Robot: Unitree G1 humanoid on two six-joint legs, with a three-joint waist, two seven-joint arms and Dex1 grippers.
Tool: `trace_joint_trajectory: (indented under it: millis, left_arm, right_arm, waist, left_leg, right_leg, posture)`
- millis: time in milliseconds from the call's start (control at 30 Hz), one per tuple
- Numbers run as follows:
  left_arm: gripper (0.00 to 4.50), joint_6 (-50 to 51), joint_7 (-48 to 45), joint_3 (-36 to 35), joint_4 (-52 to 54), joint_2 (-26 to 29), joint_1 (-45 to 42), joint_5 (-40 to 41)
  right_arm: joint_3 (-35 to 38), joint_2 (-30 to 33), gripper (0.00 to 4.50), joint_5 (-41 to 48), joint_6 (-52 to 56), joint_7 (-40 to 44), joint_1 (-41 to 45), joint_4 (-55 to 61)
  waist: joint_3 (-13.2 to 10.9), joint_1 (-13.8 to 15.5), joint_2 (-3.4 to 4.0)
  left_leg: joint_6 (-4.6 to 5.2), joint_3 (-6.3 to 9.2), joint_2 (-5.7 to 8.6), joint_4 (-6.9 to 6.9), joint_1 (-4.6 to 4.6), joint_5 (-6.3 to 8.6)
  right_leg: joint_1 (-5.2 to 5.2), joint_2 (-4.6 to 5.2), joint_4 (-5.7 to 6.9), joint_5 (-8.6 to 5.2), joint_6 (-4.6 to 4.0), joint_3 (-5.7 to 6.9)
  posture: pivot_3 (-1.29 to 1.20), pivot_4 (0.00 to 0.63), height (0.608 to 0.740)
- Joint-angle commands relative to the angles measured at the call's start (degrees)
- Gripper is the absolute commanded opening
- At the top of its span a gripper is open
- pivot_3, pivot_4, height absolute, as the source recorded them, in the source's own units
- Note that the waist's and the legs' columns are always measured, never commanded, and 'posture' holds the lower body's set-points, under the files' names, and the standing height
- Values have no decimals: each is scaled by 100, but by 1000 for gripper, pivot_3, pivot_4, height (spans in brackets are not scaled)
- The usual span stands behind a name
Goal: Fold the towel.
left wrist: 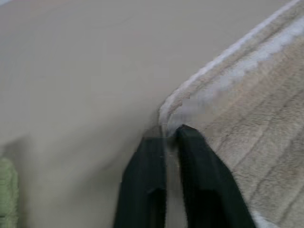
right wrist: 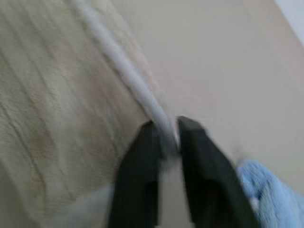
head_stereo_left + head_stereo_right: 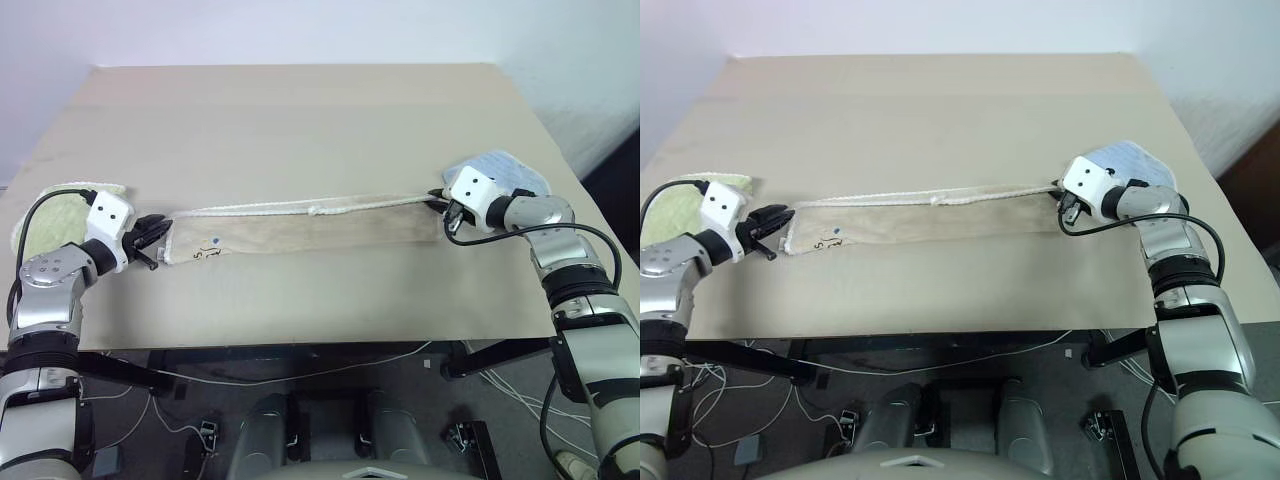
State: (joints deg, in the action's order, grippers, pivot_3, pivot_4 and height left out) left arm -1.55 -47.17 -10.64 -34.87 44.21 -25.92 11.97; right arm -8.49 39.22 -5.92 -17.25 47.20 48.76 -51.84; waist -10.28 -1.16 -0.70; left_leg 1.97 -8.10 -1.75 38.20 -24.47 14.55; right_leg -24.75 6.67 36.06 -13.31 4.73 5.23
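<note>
Two white trim edges (image 1: 209, 81) meet at the towel's corner by my left gripper, so the towel's doubled end (image 3: 184, 238) will fold over together when I carry it inward.
The towel (image 3: 310, 228) lies folded into a long narrow beige strip across the table's near half, its white corded trim along the far edge, with a small dark mark (image 3: 215, 240) near its left end. My left gripper (image 3: 160, 240) sits at the strip's left end. In the left wrist view its fingers (image 1: 194, 156) are parted by a narrow gap, with the towel's trimmed corner (image 1: 223, 76) right at the tips. My right gripper (image 3: 443, 205) is at the right end. There the white cord (image 2: 123, 66) runs into the small gap between its tips (image 2: 165, 126).
A fluffy light-green towel (image 3: 55, 215) lies on the table behind my left hand. A light-blue towel (image 3: 510, 168) lies behind my right hand. The tan table (image 3: 300, 110) stretches bare beyond the towels, and its front edge runs well below the strip.
</note>
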Motion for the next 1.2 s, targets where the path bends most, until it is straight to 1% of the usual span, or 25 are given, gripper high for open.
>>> trace_joint_trajectory:
  millis: [33,100,133,200,233,367,433,500,567,633,667,733,867,967,1067,1200]
  left_arm:
    - [1941,5,60,-220,148,48,41,97]
    - [2702,-18,193,-258,143,55,79,46]
    - [2934,-69,328,-269,108,58,79,-22]
    - [3658,-94,633,-354,73,26,48,-64]
    - [3910,-119,712,-406,121,1,54,-27]
    - [3910,-113,1110,-576,302,-91,109,35]
    - [3910,-71,1204,-677,537,-182,163,140]
    - [3910,-102,1030,-710,956,-288,304,336]
    - [3910,-172,721,-637,1405,-368,481,488]
    - [3947,-120,432,-529,1734,-436,586,609]
    - [3947,-55,286,-474,1851,-467,615,666]
    - [3947,-20,-24,-340,2066,-521,692,747]
    - [3947,69,-475,-95,2409,-601,868,866]
    - [3947,180,-610,-28,2576,-706,912,986]
    - [3947,231,-636,2,2642,-770,912,997]
    - [3947,267,-630,58,2726,-875,916,992]
  right_arm:
    - [245,108,2006,53,-207,-167,179,-25]
    - [319,145,2762,67,-266,-295,176,-14]
    - [365,172,2975,67,-283,-387,160,22]
    - [540,273,3683,148,-227,-540,24,291]
    - [649,327,3980,224,-160,-568,-101,499]
    - [1117,410,3980,761,566,-431,-828,1649]
    - [1542,318,3980,1555,1792,-322,-1461,2815]
    - [1940,160,3980,2463,3302,-403,-2039,3963]
    - [2316,-87,3980,3341,4741,-767,-2431,4790]
    - [2733,-405,4342,4077,5968,-1316,-2648,5245]
    - [2925,-557,4484,4350,6427,-1575,-2708,5357]
    - [3291,-882,4484,4836,7118,-2063,-2774,5518]
    - [3823,-1487,4484,5653,8147,-2959,-2773,5754]
    - [4067,-1938,4484,6013,8654,-3673,-2724,5847]
    - [4303,-2283,4484,6321,8900,-4286,-2578,5840]
    - [4679,-2859,4484,6585,8866,-5267,-2132,5374]
  waist:
    - [0,-3,0]
    - [0,-2,0]
    - [0,-3,0]
    - [0,4,0]
    - [0,8,0]
    - [3,35,-4]
    - [3,36,-4]
    - [3,36,-4]
    - [3,35,-4]
    - [4,26,-3]
    - [4,29,-4]
    - [5,33,-1]
    - [6,32,1]
    - [7,32,1]
    - [7,28,1]
    - [8,12,3]
  left_leg:
    - [0,0,0,0,0,0]
    - [0,2,0,0,0,0]
    - [0,2,0,0,0,0]
    - [0,2,0,0,0,0]
    - [0,3,1,0,0,0]
    - [0,8,2,1,2,0]
    - [0,9,1,3,4,0]
    - [0,16,0,3,4,0]
    - [1,17,0,3,4,1]
    - [0,19,-2,3,6,2]
    - [1,19,-4,3,7,3]
    - [1,23,-4,1,7,4]
    - [8,21,-2,0,5,9]
    - [16,21,-2,-2,4,13]
    - [25,20,-1,-1,3,17]
    - [27,19,-2,-3,4,18]
  right_leg:
    - [0,0,0,0,0,0]
    - [0,0,1,0,0,-1]
    - [0,0,2,0,0,-1]
    - [0,1,2,0,0,-1]
    - [0,2,2,0,0,-1]
    - [6,4,0,0,1,0]
    - [9,4,2,0,1,0]
    - [12,7,1,0,1,2]
    - [11,11,2,1,0,1]
    - [11,16,1,1,-2,-1]
    - [11,16,2,1,-2,-1]
    - [10,17,2,2,-5,0]
    - [6,19,0,3,-7,-2]
    - [5,17,0,3,-7,-2]
    - [5,13,1,3,-7,-1]
    - [5,3,2,3,-6,-1]
  posture:
    - [0,150,740]
    - [0,150,740]
    - [0,150,740]
    - [0,150,740]
    - [0,150,740]
    - [0,150,740]
    - [0,150,740]
    - [0,150,740]
    - [0,150,740]
    - [0,150,740]
    - [0,150,740]
    - [0,150,740]
    - [0,150,740]
    - [0,150,740]
    - [0,150,740]
    - [0,150,740]
